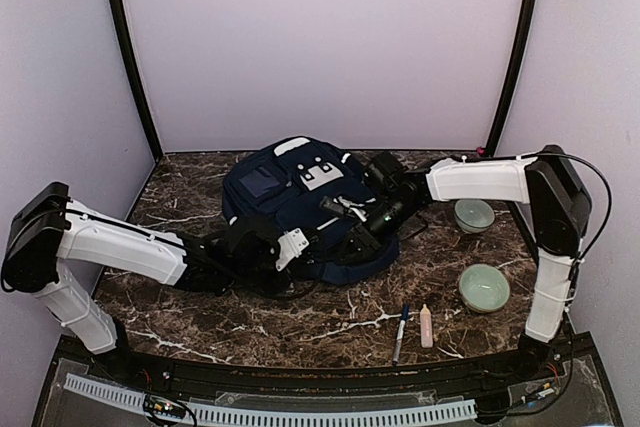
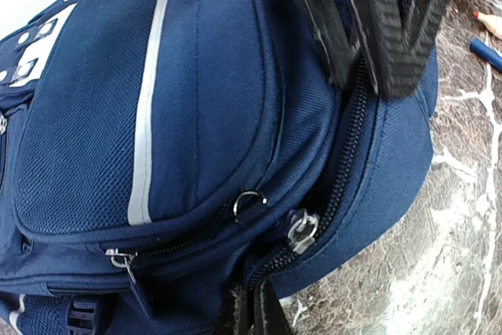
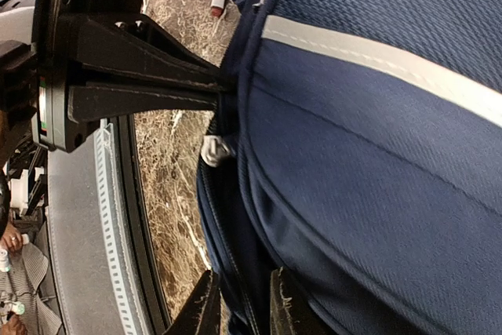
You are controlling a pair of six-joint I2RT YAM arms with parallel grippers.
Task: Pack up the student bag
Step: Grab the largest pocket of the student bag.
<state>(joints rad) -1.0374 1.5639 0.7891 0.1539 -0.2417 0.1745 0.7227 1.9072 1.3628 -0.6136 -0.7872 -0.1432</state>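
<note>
The zipped edge (image 2: 351, 141) beyond the silver zip pull is between my right gripper's fingers, so my right gripper should open, move back and reach the pull (image 2: 303, 231) from the bag's near side.
The student bag (image 1: 290, 197), a navy backpack with a pale stripe, lies on the marble table (image 1: 200, 327) and fills both wrist views. My left gripper (image 2: 252, 313) is shut on the fabric at the near edge of the student bag (image 2: 196, 115), just below a silver zip pull (image 2: 302, 229). My right gripper (image 3: 245, 307) straddles the same zipped edge of the student bag (image 3: 376, 154) from the other side, its jaws a little apart with the fabric between them. The left gripper (image 3: 222, 90) bites the edge beyond the zip pull (image 3: 213, 149).
Two pale green bowls (image 1: 474, 214) (image 1: 484, 287) stand to the right of the bag. A blue pen (image 1: 401, 330) and a pinkish tube (image 1: 426, 325) lie near the front edge. Walls close in the back and sides.
</note>
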